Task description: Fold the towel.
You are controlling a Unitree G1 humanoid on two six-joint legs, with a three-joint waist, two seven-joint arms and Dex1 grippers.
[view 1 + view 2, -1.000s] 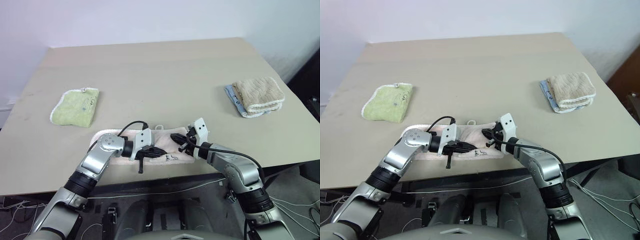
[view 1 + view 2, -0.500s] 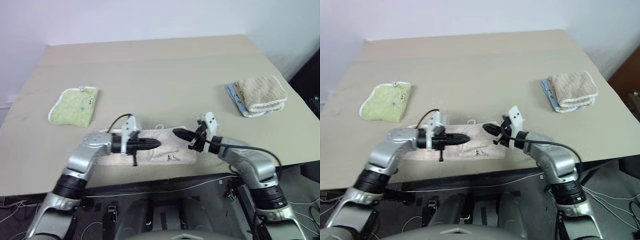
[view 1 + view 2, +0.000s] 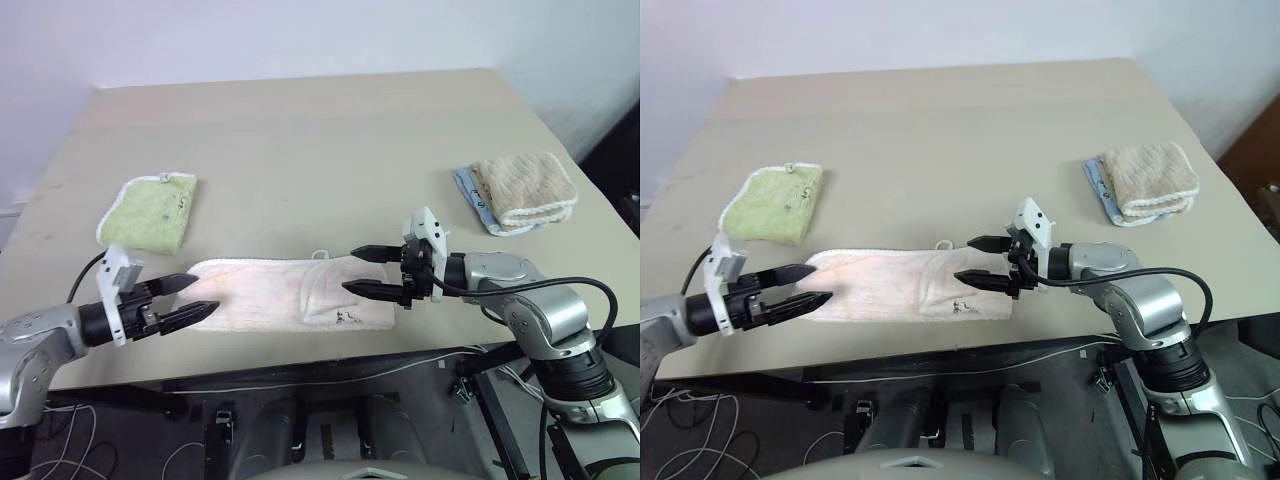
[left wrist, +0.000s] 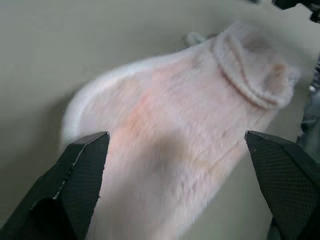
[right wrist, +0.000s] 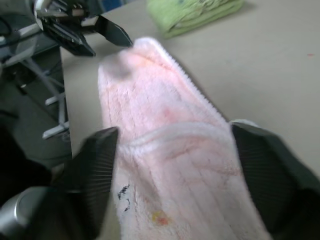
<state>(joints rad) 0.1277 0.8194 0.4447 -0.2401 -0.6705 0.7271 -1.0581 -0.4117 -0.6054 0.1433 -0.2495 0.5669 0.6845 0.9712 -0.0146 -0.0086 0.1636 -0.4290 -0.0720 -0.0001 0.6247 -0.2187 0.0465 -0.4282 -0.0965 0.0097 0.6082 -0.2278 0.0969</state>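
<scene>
The pink towel's end edge (image 3: 183, 299) lies short of where my left gripper's open fingers reach, so next I move back, pinch that edge and fold it over the towel's doubled part (image 3: 336, 293).
The pale pink towel (image 3: 280, 295) lies lengthwise near the table's front edge. Its right part forms a doubled layer, with a white loop (image 3: 320, 255) at the far side and a small dark mark (image 3: 345, 318) at the near side. My left gripper (image 3: 200, 296) is open at the towel's left end, pointing along it, with nothing between its fingers. My right gripper (image 3: 350, 270) is open just above the doubled right part, pointing left, and also holds nothing. The towel (image 4: 200, 120) fills the gap between the fingers in the left wrist view, and the towel (image 5: 165, 150) does so too in the right wrist view.
A folded light green towel (image 3: 150, 213) lies at the left of the table (image 3: 320, 150). A folded beige towel (image 3: 522, 190) on a blue cloth sits at the right. The pink towel lies close to the table's front edge (image 3: 300, 355).
Both grippers were shut over the towel's middle and now stand open. The left arm has swung out to the towel's left end. The right gripper has lifted a little.
</scene>
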